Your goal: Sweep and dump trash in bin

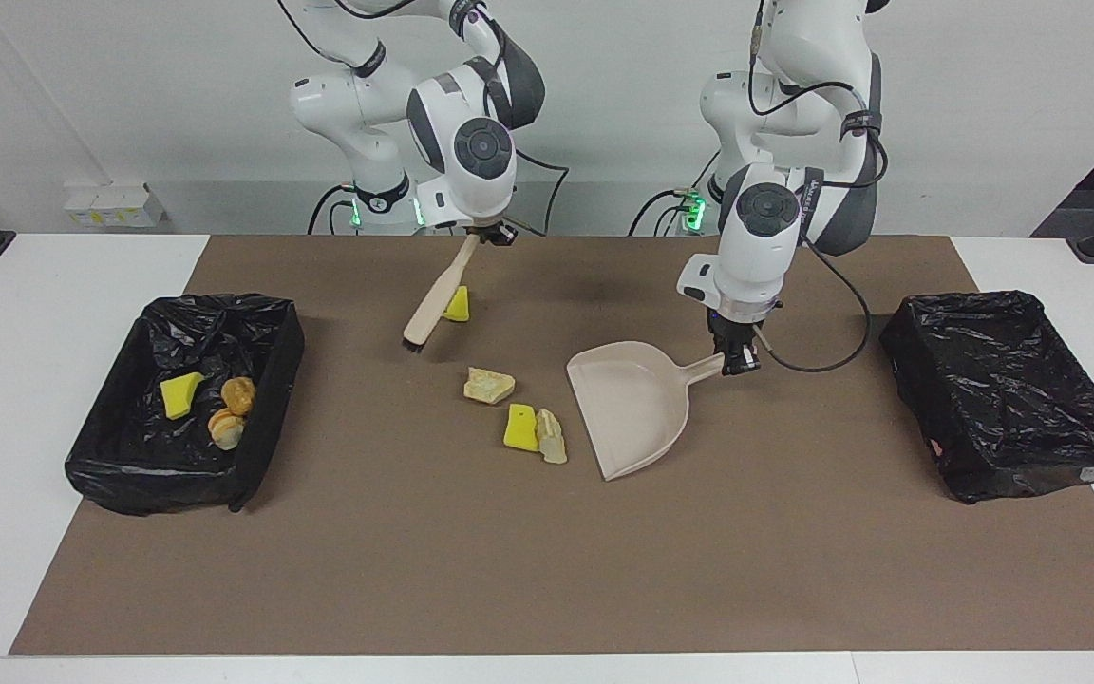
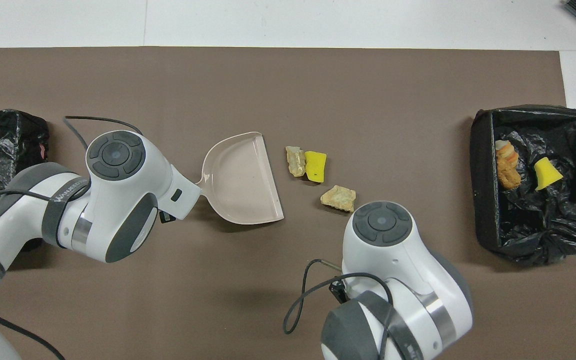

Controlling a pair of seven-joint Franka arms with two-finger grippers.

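My right gripper is to sweep the yellow sponge piece (image 1: 459,306), lying behind the brush apart from the beige chunk, over to the chunk (image 1: 489,386), then all toward the dustpan.
My right gripper (image 1: 488,234) is shut on the handle of the beige brush (image 1: 433,306), which hangs tilted with its bristle end low over the mat, in front of a yellow sponge piece (image 1: 458,305). My left gripper (image 1: 737,359) is shut on the handle of the beige dustpan (image 1: 632,408), which lies flat on the mat. Beside the pan's mouth lies trash: a beige chunk (image 1: 489,385), a yellow sponge piece (image 1: 519,427) and a pale chunk (image 1: 551,439). In the overhead view the same items are the dustpan (image 2: 240,180) and the trash pieces (image 2: 338,198), (image 2: 315,166), (image 2: 295,161).
A black-lined bin (image 1: 153,480) at the right arm's end of the table holds a yellow piece (image 1: 179,394) and two orange-brown lumps (image 1: 229,410). A second black-lined bin (image 1: 1012,456) stands at the left arm's end. A brown mat (image 1: 547,570) covers the table.
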